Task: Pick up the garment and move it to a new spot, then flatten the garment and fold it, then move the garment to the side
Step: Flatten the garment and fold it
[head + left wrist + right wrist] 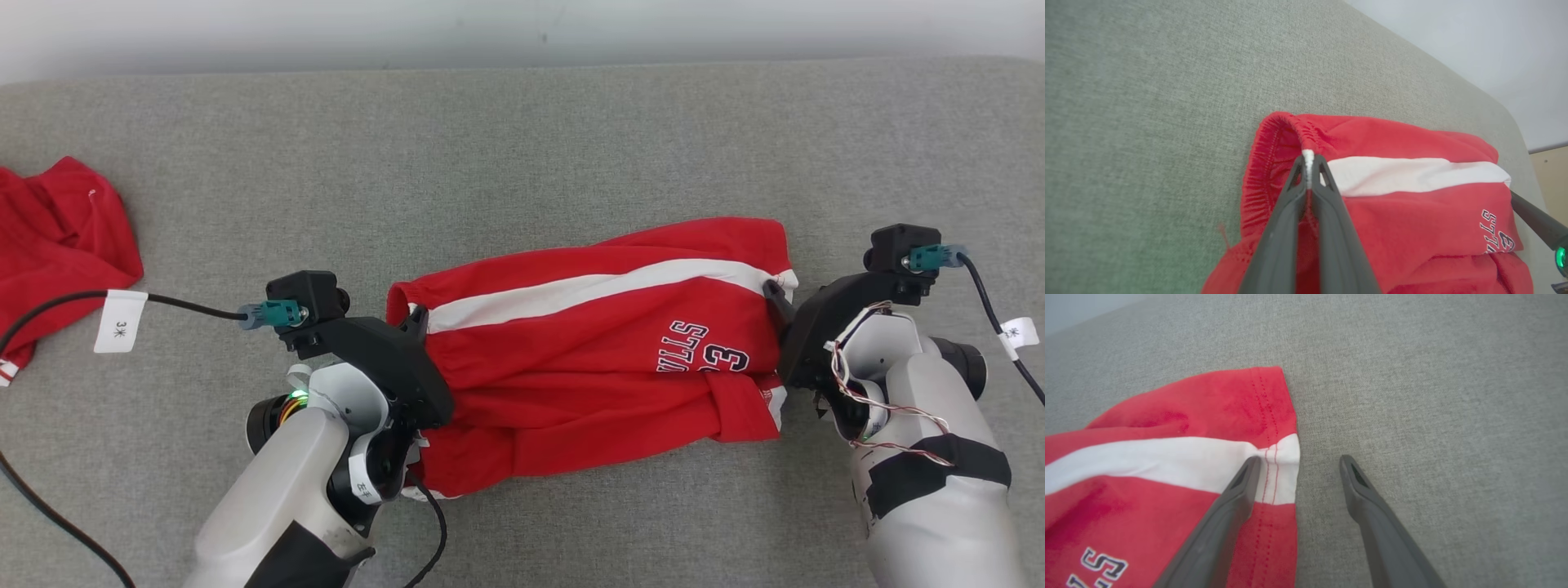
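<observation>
My grippers will make the shorts (573, 358) fold over along the stripe when they lift the stripe's ends, because limp red cloth lies on both sides of the white stripe (607, 289).
The garment (588, 351) is a pair of red shorts with a white side stripe and dark lettering, lying folded lengthwise across the grey surface. My left gripper (1308, 161) is shut on its elastic waistband, pinching the white stripe end (1308, 157) at the garment's left edge (416, 318). My right gripper (1300, 461) stands open at the leg hem (1280, 465). One of its fingers (1241, 486) lies over the white stripe, the other finger (1359, 486) rests over bare fabric surface beside the hem. In the head view the right gripper (775, 298) sits at the garment's right edge.
Another red cloth (57, 245) lies at the far left of the grey padded surface (490, 147). A black cable with a white tag (121, 320) runs to the left wrist. A pale wall borders the surface's far edge.
</observation>
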Controlling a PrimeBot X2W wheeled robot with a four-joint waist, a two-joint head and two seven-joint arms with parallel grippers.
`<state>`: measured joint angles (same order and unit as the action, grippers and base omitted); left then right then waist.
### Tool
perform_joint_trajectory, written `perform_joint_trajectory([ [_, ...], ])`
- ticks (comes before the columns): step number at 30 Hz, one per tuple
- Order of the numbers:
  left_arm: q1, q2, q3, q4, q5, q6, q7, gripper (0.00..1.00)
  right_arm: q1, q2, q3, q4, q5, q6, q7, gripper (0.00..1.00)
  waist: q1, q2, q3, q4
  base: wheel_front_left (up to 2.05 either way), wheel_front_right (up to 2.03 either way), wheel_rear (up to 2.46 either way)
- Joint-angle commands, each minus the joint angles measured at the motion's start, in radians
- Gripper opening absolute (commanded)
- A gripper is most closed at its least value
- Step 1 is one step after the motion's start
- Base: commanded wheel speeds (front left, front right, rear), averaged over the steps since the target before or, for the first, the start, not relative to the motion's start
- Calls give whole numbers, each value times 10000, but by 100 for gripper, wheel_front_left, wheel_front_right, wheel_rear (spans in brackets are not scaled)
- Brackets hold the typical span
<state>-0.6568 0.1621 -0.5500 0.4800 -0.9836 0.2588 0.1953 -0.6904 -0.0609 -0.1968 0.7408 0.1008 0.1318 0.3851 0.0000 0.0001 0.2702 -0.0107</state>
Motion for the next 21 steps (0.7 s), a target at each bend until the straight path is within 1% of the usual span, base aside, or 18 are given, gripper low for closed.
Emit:
perform_joint_trajectory([
  [1, -66, -13, -49, 21, 73, 31, 33, 0, -111, 61, 47, 151, 45, -22, -56, 100, 0, -1, 31, 39, 0, 0, 0],
  [4, -63, -33, -97, 26, 79, 17, 47, 0, -161, 64, 50, 413, 3, -22, -10, 100, 0, -1, 64, 99, 0, 0, 0],
  [5, -70, -27, -104, 26, 77, 8, 63, 0, -171, 69, 38, 492, -23, -22, -16, 95, 0, -1, 75, 123, 0, 0, 0],
  [6, -80, -15, -106, 32, 75, 0, 61, 0, -171, 74, 35, 562, -46, -22, -7, 74, 0, -1, 87, 143, 0, 0, 0],
  [7, -90, -11, -109, 28, 74, 1, 64, 0, -175, 80, 43, 640, -81, -22, -1, 39, 0, -1, 98, 158, 0, 0, 0],
  [9, -96, -10, -119, -7, 72, 25, 80, 0, -225, 87, 46, 764, -108, -22, -33, 0, 0, -1, 112, 183, 0, 0, 0],
  [10, -95, -2, -123, -22, 73, 33, 80, 0, -242, 88, 57, 813, -149, -22, -53, 0, 0, -1, 108, 192, 0, 0, 0],
  [11, -89, 20, -132, -34, 88, 40, 82, 11, -243, 87, 63, 852, -178, -22, -77, 0, 0, -1, 99, 198, 0, 0, 0],
  [12, -89, 59, -178, -44, 127, 25, 118, 47, -235, 79, 65, 888, -203, -22, -78, 0, 0, -1, 84, 203, 0, 0, 0],
  [13, -77, 99, -201, -64, 146, 23, 152, 100, -233, 59, 68, 923, -217, -22, -84, 0, 0, -1, 66, 207, 0, 0, 0],
  [21, -247, 525, -252, -246, 27, 73, 822, 100, -303, -104, 118, 1032, -254, -22, -263, 0, 0, -1, -161, 159, 0, 0, 0],
])
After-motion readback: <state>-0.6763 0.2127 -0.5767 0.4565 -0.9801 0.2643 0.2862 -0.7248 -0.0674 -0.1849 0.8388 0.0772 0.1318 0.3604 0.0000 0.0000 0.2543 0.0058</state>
